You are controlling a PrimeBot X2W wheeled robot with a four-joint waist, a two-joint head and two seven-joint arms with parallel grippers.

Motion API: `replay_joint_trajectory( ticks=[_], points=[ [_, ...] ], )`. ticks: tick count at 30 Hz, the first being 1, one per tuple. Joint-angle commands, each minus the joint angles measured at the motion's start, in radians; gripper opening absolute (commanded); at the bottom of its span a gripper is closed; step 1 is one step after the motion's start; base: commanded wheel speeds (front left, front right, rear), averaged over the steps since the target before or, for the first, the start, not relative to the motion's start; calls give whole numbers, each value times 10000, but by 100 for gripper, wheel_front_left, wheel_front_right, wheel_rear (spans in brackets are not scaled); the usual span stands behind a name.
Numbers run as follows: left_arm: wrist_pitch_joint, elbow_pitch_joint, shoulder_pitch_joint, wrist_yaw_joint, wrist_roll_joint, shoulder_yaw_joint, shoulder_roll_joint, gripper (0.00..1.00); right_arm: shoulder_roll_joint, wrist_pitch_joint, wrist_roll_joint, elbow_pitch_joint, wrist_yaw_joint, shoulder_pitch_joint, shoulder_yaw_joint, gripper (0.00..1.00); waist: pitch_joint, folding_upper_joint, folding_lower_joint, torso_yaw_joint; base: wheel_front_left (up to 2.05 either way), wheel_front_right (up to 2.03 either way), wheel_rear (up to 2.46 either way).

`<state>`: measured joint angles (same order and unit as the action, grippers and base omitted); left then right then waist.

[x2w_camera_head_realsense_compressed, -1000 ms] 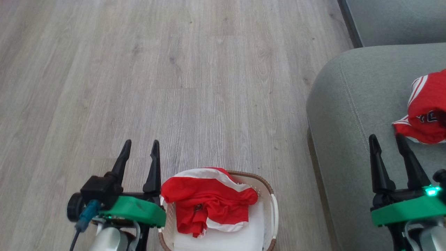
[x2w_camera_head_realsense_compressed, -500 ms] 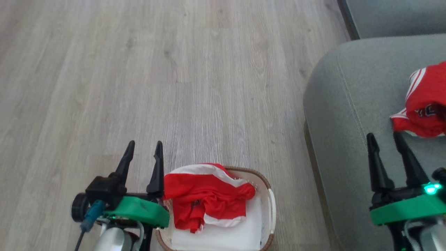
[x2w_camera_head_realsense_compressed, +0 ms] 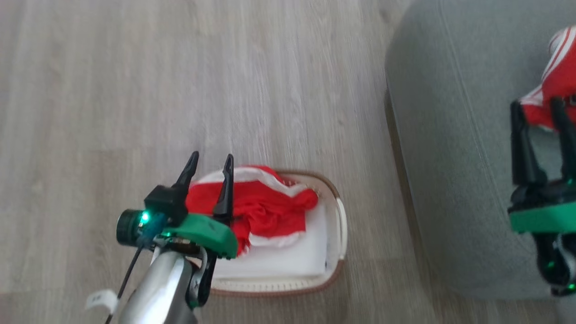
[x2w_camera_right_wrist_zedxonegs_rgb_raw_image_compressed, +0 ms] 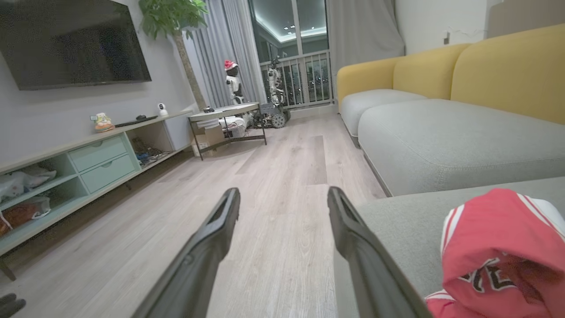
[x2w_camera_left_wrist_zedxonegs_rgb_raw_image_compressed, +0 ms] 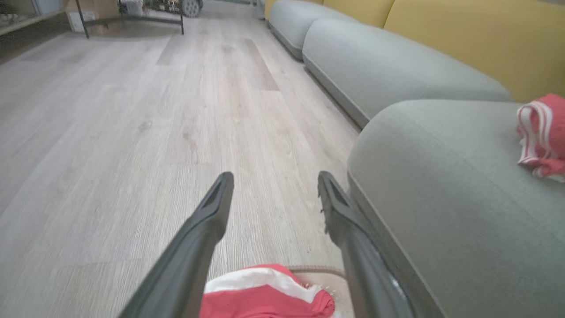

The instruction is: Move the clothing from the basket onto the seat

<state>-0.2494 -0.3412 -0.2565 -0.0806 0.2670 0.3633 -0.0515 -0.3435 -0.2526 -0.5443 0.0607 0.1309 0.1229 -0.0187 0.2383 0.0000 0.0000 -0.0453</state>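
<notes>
My gripper will find the basket empty when it lifts the red garment, because the white liner (x2w_camera_head_realsense_compressed: 289,262) shows flat beside the bunched red garment (x2w_camera_head_realsense_compressed: 264,209).
A red garment with white trim (x2w_camera_head_realsense_compressed: 265,208) lies bunched in the basket (x2w_camera_head_realsense_compressed: 334,211) on the floor, over a flat white liner. My left gripper (x2w_camera_head_realsense_compressed: 210,162) hovers open over the basket's left part, its fingers above the garment (x2w_camera_left_wrist_zedxonegs_rgb_raw_image_compressed: 269,298), holding nothing. A second red garment with white stripes and dark lettering (x2w_camera_head_realsense_compressed: 560,76) lies on the grey-green seat (x2w_camera_head_realsense_compressed: 450,135) at the right, and also shows in the left wrist view (x2w_camera_left_wrist_zedxonegs_rgb_raw_image_compressed: 540,134) and the right wrist view (x2w_camera_right_wrist_zedxonegs_rgb_raw_image_compressed: 499,251). My right gripper (x2w_camera_head_realsense_compressed: 537,105) stands open over the seat, just left of that garment, empty.
Pale wood floor (x2w_camera_head_realsense_compressed: 135,90) spreads left of and beyond the basket. More grey cushions (x2w_camera_right_wrist_zedxonegs_rgb_raw_image_compressed: 441,141) with yellow backrests (x2w_camera_right_wrist_zedxonegs_rgb_raw_image_compressed: 507,75) run along the right. A low TV cabinet (x2w_camera_right_wrist_zedxonegs_rgb_raw_image_compressed: 66,168) and a small table (x2w_camera_right_wrist_zedxonegs_rgb_raw_image_compressed: 225,112) stand far off.
The head camera has tilted down, so the basket and seat sit higher in view. My left gripper has moved right, over the basket and the garment. Both grippers stay open.
</notes>
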Motion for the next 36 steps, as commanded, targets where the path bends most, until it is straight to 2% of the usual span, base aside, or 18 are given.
replay_joint_trajectory(
  ticks=[1,12,24,29,36],
  points=[
    [-124,-270,-546,5,79,-123,-4,100,-319,-91,-140,443,-2,464,-115,100,847,0,0,-477,0,0,0],
    [-124,-4090,-2559,-11,1564,1191,10,100,-977,-91,-539,742,-2,1599,83,100,2595,0,0,-1160,0,0,0],
    [102,-7310,-4423,210,3334,2547,12,100,-1328,-91,-869,1053,-2,2680,447,100,4405,0,0,-1862,0,0,0],
    [670,-8377,-5191,9,3583,3030,12,100,-1239,-91,-995,1179,-2,3046,509,100,5217,0,0,-2236,0,0,0],
    [1021,-9170,-5907,-563,4060,2841,8,100,-911,-91,-1182,1227,-2,3484,605,100,6038,0,0,-2655,0,0,0]
  ],
)
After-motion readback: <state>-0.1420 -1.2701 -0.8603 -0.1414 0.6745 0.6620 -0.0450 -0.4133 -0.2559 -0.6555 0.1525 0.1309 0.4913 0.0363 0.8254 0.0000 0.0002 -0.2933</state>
